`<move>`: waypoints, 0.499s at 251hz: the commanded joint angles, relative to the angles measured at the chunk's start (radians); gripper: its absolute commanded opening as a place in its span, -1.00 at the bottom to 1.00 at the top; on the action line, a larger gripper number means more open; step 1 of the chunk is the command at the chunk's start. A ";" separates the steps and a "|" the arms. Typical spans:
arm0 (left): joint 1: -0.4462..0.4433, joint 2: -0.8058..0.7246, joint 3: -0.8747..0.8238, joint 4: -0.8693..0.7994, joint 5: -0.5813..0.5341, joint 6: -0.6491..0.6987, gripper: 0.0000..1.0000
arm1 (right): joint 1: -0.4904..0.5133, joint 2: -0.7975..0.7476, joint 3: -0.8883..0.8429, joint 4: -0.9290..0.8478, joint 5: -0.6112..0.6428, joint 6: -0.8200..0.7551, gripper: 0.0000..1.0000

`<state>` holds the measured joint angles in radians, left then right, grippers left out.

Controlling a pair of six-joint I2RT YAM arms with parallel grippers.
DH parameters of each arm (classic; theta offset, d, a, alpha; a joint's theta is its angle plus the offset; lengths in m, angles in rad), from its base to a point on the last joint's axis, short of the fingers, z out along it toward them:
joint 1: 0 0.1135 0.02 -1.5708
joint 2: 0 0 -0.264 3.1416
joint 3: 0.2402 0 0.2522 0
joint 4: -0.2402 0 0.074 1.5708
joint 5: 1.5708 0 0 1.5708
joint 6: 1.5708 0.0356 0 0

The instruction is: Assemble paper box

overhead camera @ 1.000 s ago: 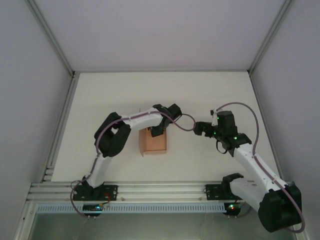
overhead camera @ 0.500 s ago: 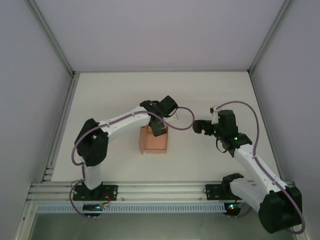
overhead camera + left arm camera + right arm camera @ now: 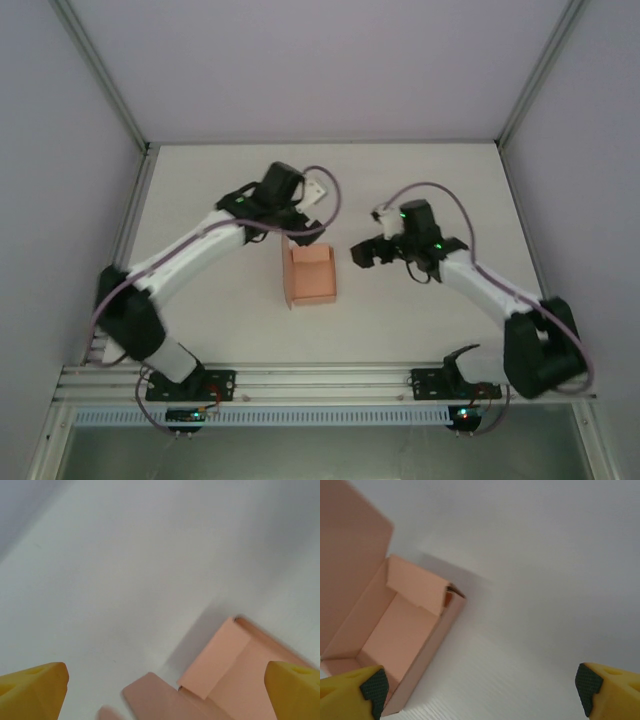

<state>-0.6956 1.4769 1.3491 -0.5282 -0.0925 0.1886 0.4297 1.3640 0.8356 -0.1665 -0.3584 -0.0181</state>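
Observation:
I expect the lid point(image 3: 350, 555) to swing around and stay open when I turn the paper box, because the lid is joined to the box along its long side point(image 3: 364, 612).
The paper box point(image 3: 309, 276) is salmon-pink, formed into a small open-topped box in the middle of the table. My left gripper point(image 3: 303, 233) hovers just behind its far end, open and holding nothing. In the left wrist view the box's flaps point(image 3: 235, 675) lie between and below the yellow fingertips point(image 3: 35, 692) of that open gripper point(image 3: 162, 695). My right gripper point(image 3: 362, 252) is to the right of the box, apart from it and open. The right wrist view has the box point(image 3: 395, 630) at lower left, its lid standing up, and the open right gripper point(image 3: 482, 692) over bare table.
The white table point(image 3: 430, 180) has bare room behind and on both sides of the box. Grey walls with aluminium posts point(image 3: 100, 80) close it in. A metal rail point(image 3: 320, 383) runs along the near edge between the arm bases.
My left gripper has opened, left the box and drawn back with the arm swinging out to the left. My right gripper has moved left, closer to the box.

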 commanded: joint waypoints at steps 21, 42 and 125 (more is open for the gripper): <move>0.164 -0.224 -0.221 0.105 -0.014 -0.343 0.99 | 0.098 0.309 0.327 -0.214 -0.109 -0.479 0.78; 0.258 -0.300 -0.359 0.112 0.013 -0.440 0.99 | 0.119 0.444 0.477 -0.337 -0.132 -0.671 0.67; 0.424 -0.514 -0.677 0.211 0.058 -0.578 0.99 | 0.166 0.803 0.898 -0.692 -0.144 -0.877 0.29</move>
<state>-0.2893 1.0470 0.6971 -0.4053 -0.0673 -0.3187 0.5888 2.1189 1.6600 -0.6765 -0.4812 -0.7826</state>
